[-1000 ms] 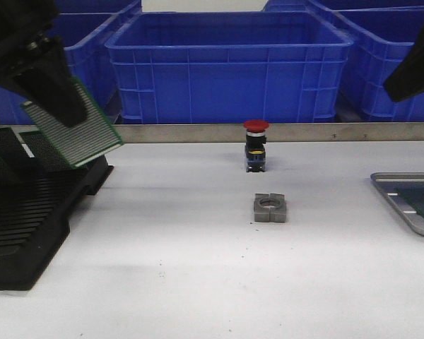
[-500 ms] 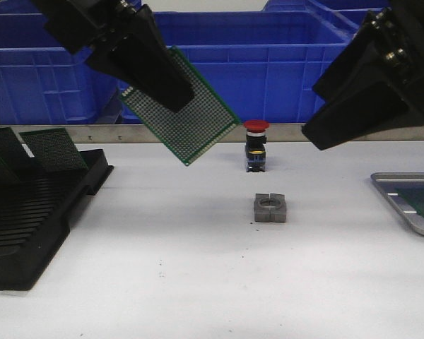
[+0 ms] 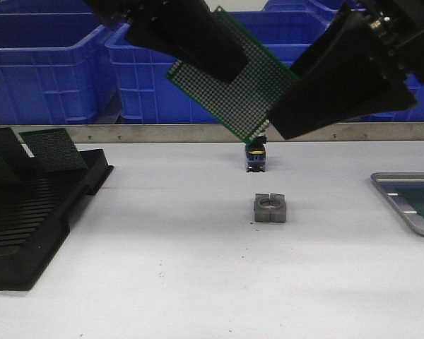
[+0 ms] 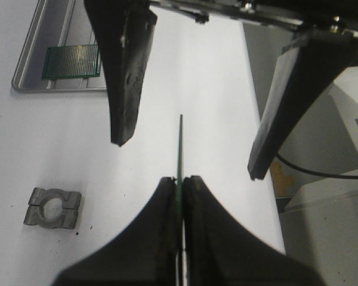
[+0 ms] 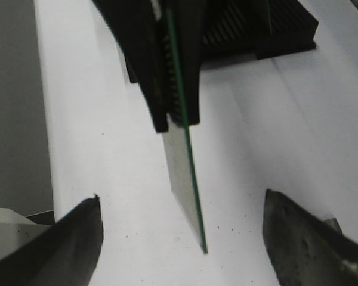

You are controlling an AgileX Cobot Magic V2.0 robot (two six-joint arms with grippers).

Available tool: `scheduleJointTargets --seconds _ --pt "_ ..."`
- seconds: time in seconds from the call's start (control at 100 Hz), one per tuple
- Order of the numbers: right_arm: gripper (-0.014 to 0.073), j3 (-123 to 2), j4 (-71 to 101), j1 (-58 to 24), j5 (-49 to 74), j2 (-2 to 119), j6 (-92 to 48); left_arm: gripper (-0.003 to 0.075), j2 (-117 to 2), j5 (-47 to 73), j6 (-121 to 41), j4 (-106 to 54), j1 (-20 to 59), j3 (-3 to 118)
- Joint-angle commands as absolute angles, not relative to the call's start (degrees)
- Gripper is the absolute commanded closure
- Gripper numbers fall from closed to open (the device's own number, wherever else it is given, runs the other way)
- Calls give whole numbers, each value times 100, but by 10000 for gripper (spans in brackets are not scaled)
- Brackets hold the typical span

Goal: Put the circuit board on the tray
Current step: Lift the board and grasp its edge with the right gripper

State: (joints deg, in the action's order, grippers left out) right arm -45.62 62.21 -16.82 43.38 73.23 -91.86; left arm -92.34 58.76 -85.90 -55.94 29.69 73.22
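Note:
The board is in my left gripper, far from the tray (image 3: 414,203). Next, my right gripper closes on the board's loose end (image 3: 263,106) and carries the board over.
A green circuit board (image 3: 234,79) hangs tilted high above the middle of the table, with my left gripper (image 4: 180,179) shut on its edge. My right gripper (image 5: 180,201) is open, one finger on each side of the board's free end (image 5: 191,196) and neither touching it. In the front view the right gripper (image 3: 279,126) reaches in from the right beside the board's lower corner. The silver-grey tray (image 3: 399,205) lies at the table's right edge, partly out of frame. Another green board (image 4: 71,61) lies flat in the tray (image 4: 30,74).
A black slotted rack (image 3: 28,226) with upright boards (image 3: 53,150) stands at the left. A grey metal clamp block (image 3: 270,207) lies mid-table. Behind it is a red-capped push button (image 3: 256,158), partly hidden by the held board. Blue crates (image 3: 127,78) line the back.
My left gripper has carried the board from above the rack up and rightward to mid-table. My right arm has swung in from the right, its open fingers now around the board's end.

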Motion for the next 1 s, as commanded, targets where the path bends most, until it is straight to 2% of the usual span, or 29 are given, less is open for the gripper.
scheduleJointTargets --seconds 0.0,0.11,0.18,0.54,0.68,0.75,0.82,0.89,0.99 --pt "22 -4746 6736 -1679 4412 7162 -9399 737 -9014 5956 -8635 -6202 3015 7510" --pt "29 -4746 6771 -1679 4426 7236 -9411 737 -9014 5956 -8635 -6334 3015 7510" --pt "70 -4746 6787 -1679 4465 7297 -9411 737 -9014 5956 -8635 -6409 3015 7510" --pt "547 -4746 7018 -1679 4454 7361 -9411 737 -9014 5931 -8635 -6400 3015 7510" --pt "650 -4746 7018 -1679 4430 7361 -9411 736 -9014 5931 -8635 -6287 3015 7510" --pt "663 -4746 7018 -1679 4403 7361 -9411 725 -9014 5931 -8635 -6218 3015 7510" --pt "662 -4746 7018 -1679 4385 7361 -9411 675 -9014 5931 -8635 -6218 3015 7510" --pt "662 -4746 7018 -1679 4385 7361 -9411 580 -9014 5931 -8635 -6218 3015 7510" --pt "662 -4746 7018 -1679 4441 7361 -9391 379 -9014 5931 -8635 -6218 3015 7510"
